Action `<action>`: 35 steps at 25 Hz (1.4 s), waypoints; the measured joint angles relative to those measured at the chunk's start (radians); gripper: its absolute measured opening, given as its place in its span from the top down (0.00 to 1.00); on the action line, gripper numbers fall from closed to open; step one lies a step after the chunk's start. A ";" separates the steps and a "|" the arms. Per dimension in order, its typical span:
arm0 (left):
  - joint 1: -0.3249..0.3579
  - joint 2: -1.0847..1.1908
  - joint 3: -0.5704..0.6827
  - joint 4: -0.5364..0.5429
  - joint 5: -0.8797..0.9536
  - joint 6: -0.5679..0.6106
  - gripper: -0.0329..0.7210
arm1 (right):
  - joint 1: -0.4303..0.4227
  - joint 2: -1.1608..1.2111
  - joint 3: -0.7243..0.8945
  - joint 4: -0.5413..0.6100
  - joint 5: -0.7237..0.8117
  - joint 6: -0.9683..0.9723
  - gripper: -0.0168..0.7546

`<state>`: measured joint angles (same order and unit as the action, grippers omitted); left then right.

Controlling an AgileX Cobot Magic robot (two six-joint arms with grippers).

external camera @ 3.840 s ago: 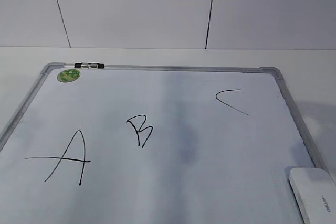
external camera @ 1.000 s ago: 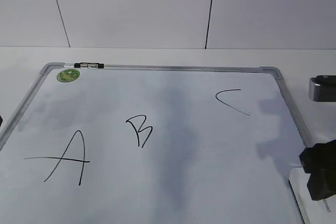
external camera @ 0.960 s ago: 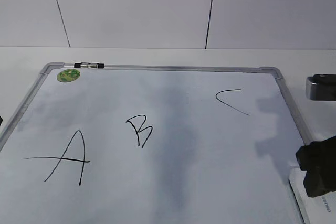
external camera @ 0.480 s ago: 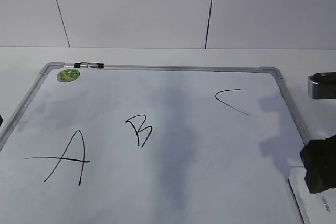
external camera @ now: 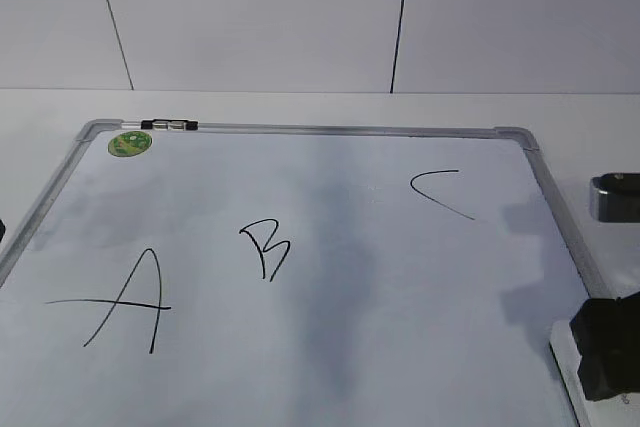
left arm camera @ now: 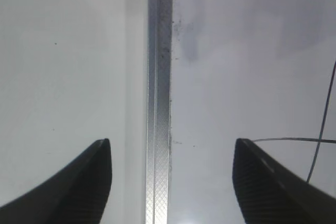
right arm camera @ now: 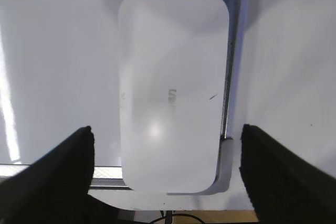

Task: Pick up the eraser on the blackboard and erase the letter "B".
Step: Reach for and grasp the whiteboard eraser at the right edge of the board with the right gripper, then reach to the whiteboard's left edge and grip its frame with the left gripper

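The open fingers are lined up with the eraser's narrow width (right arm camera: 173, 82). My right gripper keeps going down until the fingers are on either side of its long sides (right arm camera: 121, 72), then closes.
The blackboard (external camera: 330, 277), a white dry-erase board with a grey frame, lies flat on the table. On it are a large "A" (external camera: 125, 299), the small slanted letter "B" (external camera: 265, 248) and a "C" (external camera: 440, 192). The white eraser (right arm camera: 170, 90) lies at the board's front right corner; in the exterior view only a sliver (external camera: 562, 352) shows beside the right arm. My right gripper (right arm camera: 166, 153) is open, its fingers on either side of the eraser and not touching it. My left gripper (left arm camera: 171, 166) is open and empty over the board's left frame rail (left arm camera: 159, 98).
A round green sticker (external camera: 130, 143) and a small black-and-silver clip (external camera: 170, 126) are at the board's far left corner. White table (external camera: 300, 107) surrounds the board, with a tiled wall behind. The table's front edge and a cable show in the right wrist view (right arm camera: 173, 217).
The right arm came in from the right edge and has lowered over the eraser, covering most of it. The letters and board are unchanged.
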<state>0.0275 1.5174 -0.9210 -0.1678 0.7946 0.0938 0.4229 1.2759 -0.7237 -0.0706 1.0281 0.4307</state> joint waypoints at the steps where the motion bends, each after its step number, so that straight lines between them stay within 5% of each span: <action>1: 0.000 0.000 0.000 0.000 0.000 0.000 0.24 | 0.000 0.000 0.016 0.000 -0.014 0.005 0.10; 35: 0.000 0.000 0.000 -0.004 0.003 0.000 0.24 | -0.013 0.169 0.038 -0.045 -0.145 0.030 0.10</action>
<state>0.0275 1.5174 -0.9210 -0.1713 0.7979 0.0938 0.4094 1.4449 -0.6862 -0.1154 0.8831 0.4604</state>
